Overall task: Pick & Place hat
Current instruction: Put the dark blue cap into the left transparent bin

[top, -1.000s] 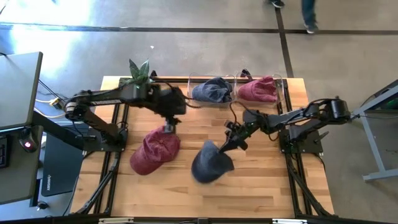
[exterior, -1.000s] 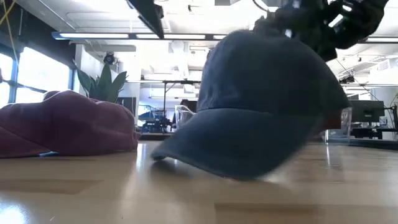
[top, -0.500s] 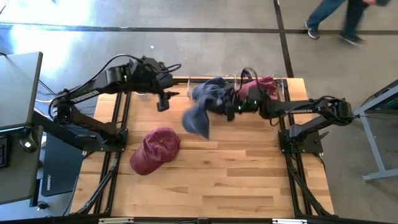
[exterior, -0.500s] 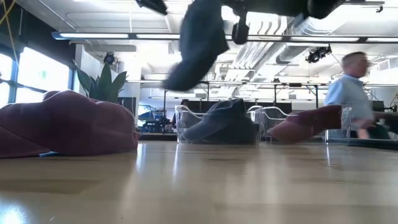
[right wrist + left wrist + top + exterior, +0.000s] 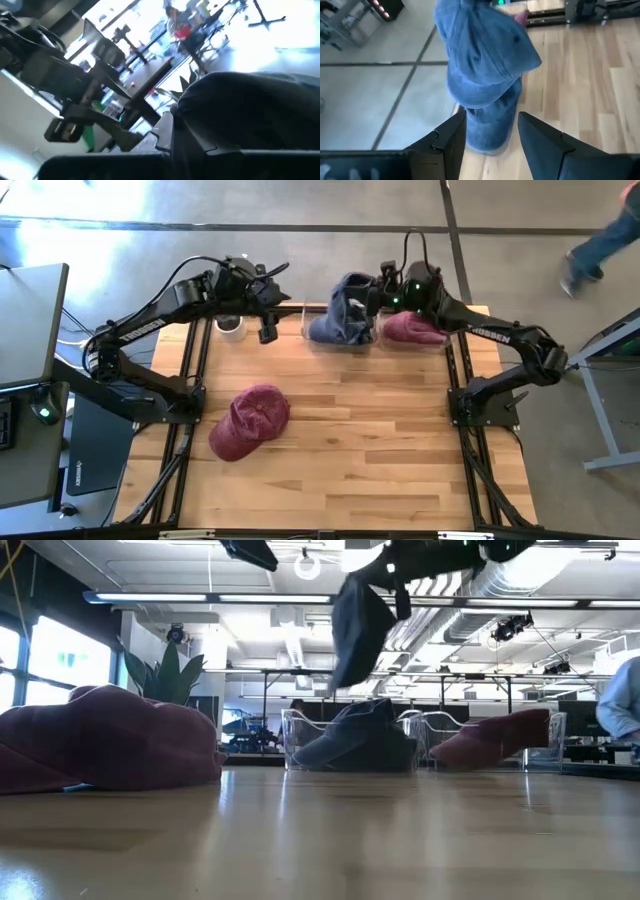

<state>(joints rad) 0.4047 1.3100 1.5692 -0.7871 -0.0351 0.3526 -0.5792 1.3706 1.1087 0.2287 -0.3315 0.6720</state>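
Note:
My right gripper goes on lowering the held blue hat [image 5: 359, 635], which hangs over the clear bin with the other blue hat [image 5: 362, 743], until it comes to rest there.
A blue hat [image 5: 350, 295] hangs in the air over the left clear bin [image 5: 312, 315], with my right gripper [image 5: 374, 297] shut on it. In the low view the blue hat [image 5: 360, 628] dangles high above the table. Another blue hat [image 5: 332, 332] lies in that bin, and a red hat [image 5: 415, 330] lies in the right bin. A second red hat [image 5: 250, 420] rests crown up on the wood at the near left. My left gripper [image 5: 268, 330] hovers open near the far left, well away from the red hat, facing the hanging hat [image 5: 485, 50]. My right gripper holds the blue hat by its upper edge [image 5: 366, 292], coming at it about level from the table's right side. The fingers show, shut on the hat, in the right wrist view. It hangs below the gripper, lifted clear, above the bin.
A potted plant [image 5: 165, 675] and a white pot [image 5: 230, 325] stand at the far left corner. A person [image 5: 600, 240] walks on the floor beyond the far right. Bare wood [image 5: 380, 440] covers the middle and near right.
My right gripper has lifted the blue hat off the middle of the table and carried it up and toward the far edge, over the bins; the hat now hangs from it. My left gripper has risen from the red hat toward the far left. The red hat stayed put.

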